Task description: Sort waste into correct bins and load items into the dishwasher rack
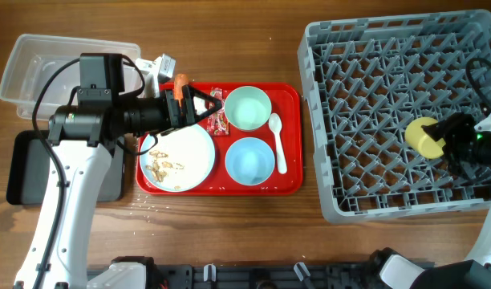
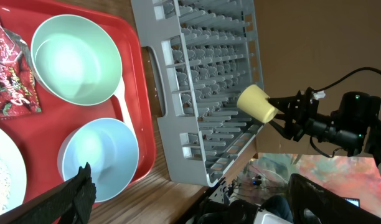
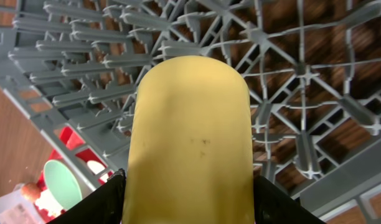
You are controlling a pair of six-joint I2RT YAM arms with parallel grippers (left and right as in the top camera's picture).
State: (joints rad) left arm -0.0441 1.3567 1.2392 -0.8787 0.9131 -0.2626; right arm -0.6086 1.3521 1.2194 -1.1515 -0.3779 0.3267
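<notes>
My right gripper should toss the yellow cup [image 2: 251, 102] over onto the red tray [image 1: 281, 181] for my left gripper, because my left gripper is open and empty and can pick the cup up from there.
My right gripper [image 1: 443, 138] is shut on the small yellow cup [image 1: 423, 135] and holds it over the right side of the grey dishwasher rack [image 1: 374, 48]. The cup fills the right wrist view [image 3: 189, 124]. My left gripper [image 1: 202, 107] is open and empty above the red tray's top left, between the orange carrot piece [image 1: 180, 80] and the red-and-white wrapper [image 1: 219, 120]. The plate [image 1: 189, 148] with beige crumbs [image 1: 160, 167], the green bowl [image 1: 248, 107], the blue bowl [image 1: 249, 160] and the white spoon [image 1: 277, 144] lie on the tray. A white tissue [image 1: 160, 67] lies on the red tray, by the carrot piece.
The red tray [image 1: 290, 96] sits between the bins and the rack. The black tray [image 1: 25, 172] lies at the left edge, partly under my left arm. In the left wrist view the rack [image 2: 203, 81] stands beyond the bowls, with the yellow cup [image 2: 256, 102] above it.
</notes>
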